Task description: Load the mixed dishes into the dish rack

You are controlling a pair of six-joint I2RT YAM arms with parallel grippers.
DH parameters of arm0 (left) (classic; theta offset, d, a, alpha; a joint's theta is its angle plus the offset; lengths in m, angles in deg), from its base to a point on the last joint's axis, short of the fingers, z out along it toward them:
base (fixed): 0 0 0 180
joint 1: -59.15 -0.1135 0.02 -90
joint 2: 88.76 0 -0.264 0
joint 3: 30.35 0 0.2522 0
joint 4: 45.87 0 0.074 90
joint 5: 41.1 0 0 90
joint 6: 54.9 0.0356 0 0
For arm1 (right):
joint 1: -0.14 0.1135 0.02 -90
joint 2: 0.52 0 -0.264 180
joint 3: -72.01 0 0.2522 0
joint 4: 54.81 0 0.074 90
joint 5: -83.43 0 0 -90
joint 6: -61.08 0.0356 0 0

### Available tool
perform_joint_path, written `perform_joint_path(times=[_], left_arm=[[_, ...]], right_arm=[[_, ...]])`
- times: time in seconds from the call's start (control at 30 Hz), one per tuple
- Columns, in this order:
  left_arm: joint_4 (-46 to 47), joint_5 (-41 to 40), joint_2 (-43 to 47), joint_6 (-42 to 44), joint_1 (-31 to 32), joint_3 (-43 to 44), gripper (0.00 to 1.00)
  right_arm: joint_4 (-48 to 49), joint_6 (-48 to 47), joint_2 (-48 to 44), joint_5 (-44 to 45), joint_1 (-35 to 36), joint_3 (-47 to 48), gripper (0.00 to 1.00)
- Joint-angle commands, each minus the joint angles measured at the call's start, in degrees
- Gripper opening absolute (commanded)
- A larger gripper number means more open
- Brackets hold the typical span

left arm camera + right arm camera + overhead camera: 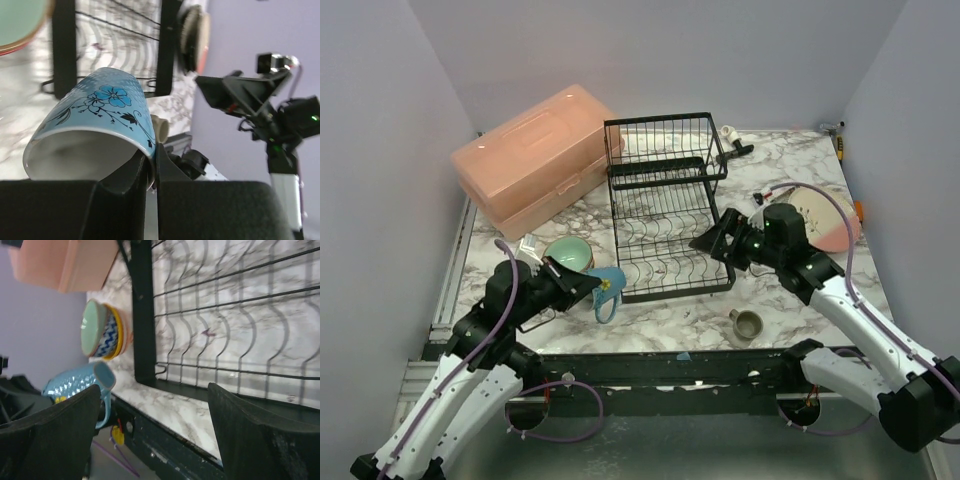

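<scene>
My left gripper is pinching the blue mug's rim (146, 146), which should point down in the dish rack. My right gripper should grab the mug's free handle and put the mug in place.
My left gripper (590, 284) is shut on the rim of a blue flower-patterned mug (608, 291) and holds it tilted just left of the dish rack's front corner; in the left wrist view one finger is inside the mug (100, 127) and one outside. The black wire dish rack (665, 200) stands mid-table with nothing in it. My right gripper (706, 240) is open and empty at the rack's front right edge, its fingers (260, 435) spread over the rack (225, 315). A stack of bowls with a mint green one on top (568, 253) sits left of the rack. An olive mug (747, 323) stands near the front edge.
A salmon-pink plastic box (535, 160) lies at the back left. A pink-cream plate (825, 215) lies behind my right arm. A small white and black object lies by the rack's back right corner. The rack's right side is under my right gripper.
</scene>
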Motion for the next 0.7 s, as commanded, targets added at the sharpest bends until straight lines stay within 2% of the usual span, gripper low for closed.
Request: perform_joint_path(times=[0.0, 0.23, 0.47, 0.53, 0.67], left_arm=[[25.87, 10.11, 0.37, 3.70, 0.40, -1.77, 0.00], [43.85, 13.15, 1.13, 1.59, 0.33, -5.07, 0.00], [52.71, 13.86, 2.68, -1.57, 0.33, -7.23, 0.00], [54.15, 13.31, 3.02, -2.87, 0.32, -7.79, 0.00], [62.56, 13.46, 3.11, -5.45, 0.33, -10.23, 0.00]], right_arm=[[14.53, 2.31, -2.73, -9.04, 5.88, -3.31, 0.90], [28.76, 4.52, 3.10, -4.08, 22.66, -5.17, 0.92], [40.22, 6.23, 6.87, -0.63, 29.96, -5.57, 0.87], [42.87, 6.05, 7.46, -1.07, 31.29, -5.40, 0.84], [49.55, 7.09, 7.25, 0.26, 32.73, -7.77, 0.69]])
